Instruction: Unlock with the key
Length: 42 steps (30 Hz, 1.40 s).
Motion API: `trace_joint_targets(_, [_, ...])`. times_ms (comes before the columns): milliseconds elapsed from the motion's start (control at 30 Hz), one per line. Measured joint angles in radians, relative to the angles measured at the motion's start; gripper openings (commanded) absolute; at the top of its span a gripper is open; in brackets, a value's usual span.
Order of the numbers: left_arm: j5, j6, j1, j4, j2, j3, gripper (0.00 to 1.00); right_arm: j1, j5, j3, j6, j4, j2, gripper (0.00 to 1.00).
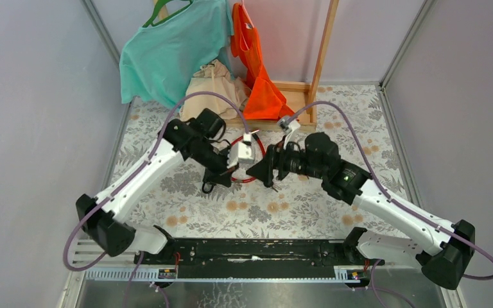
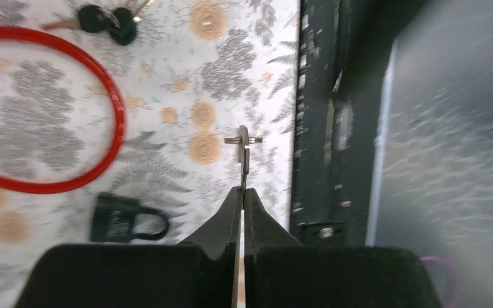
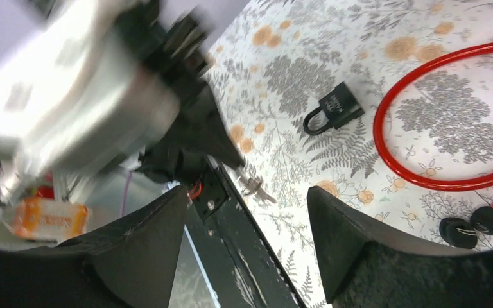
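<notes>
The key in the left gripper is pointing down at the cloth, so the robot should turn its left gripper level and pass the key to the open right gripper.
My left gripper is shut on a small metal key, which sticks out edge-on past the fingertips above the floral cloth. In the right wrist view the same key hangs from the left gripper's black tip. The black padlock lies flat on the cloth to the left of the key, its shackle closed; it also shows as the padlock in the right wrist view. My right gripper is open, holds nothing and faces the left gripper from close by. In the top view the left gripper and right gripper meet mid-table.
A red cable loop lies beside the padlock, with spare black-headed keys past it. The black base rail runs along the table's near edge. A wooden rack with hanging clothes stands at the back.
</notes>
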Motion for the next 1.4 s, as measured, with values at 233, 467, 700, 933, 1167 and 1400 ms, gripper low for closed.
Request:
trace_joint_targets(233, [-0.565, 0.08, -0.377, 0.123, -0.178, -0.009, 0.0, -0.138, -0.111, 0.062, 0.183, 0.003, 0.045, 0.79])
trace_joint_targets(467, [-0.933, 0.258, -0.506, 0.369, -0.351, -0.094, 0.0, -0.151, -0.242, 0.071, 0.308, 0.059, 0.114, 0.77])
trace_joint_targets(700, [-1.033, 0.614, -0.591, 0.762, -0.651, -0.468, 0.0, -0.159, -0.342, 0.018, 0.461, 0.278, 0.137, 0.73])
trace_joint_targets(933, [-0.961, 0.968, -0.597, 1.066, -0.844, -0.76, 0.0, -0.161, -0.4, -0.048, 0.572, 0.458, 0.141, 0.66])
trace_joint_targets(1167, [-0.903, 1.138, -0.597, 1.282, -0.843, -0.831, 0.0, -0.161, -0.444, -0.095, 0.612, 0.578, 0.142, 0.6])
trace_joint_targets(1400, [-0.895, 1.197, -0.597, 1.366, -0.828, -0.831, 0.0, -0.161, -0.452, -0.113, 0.614, 0.638, 0.142, 0.51])
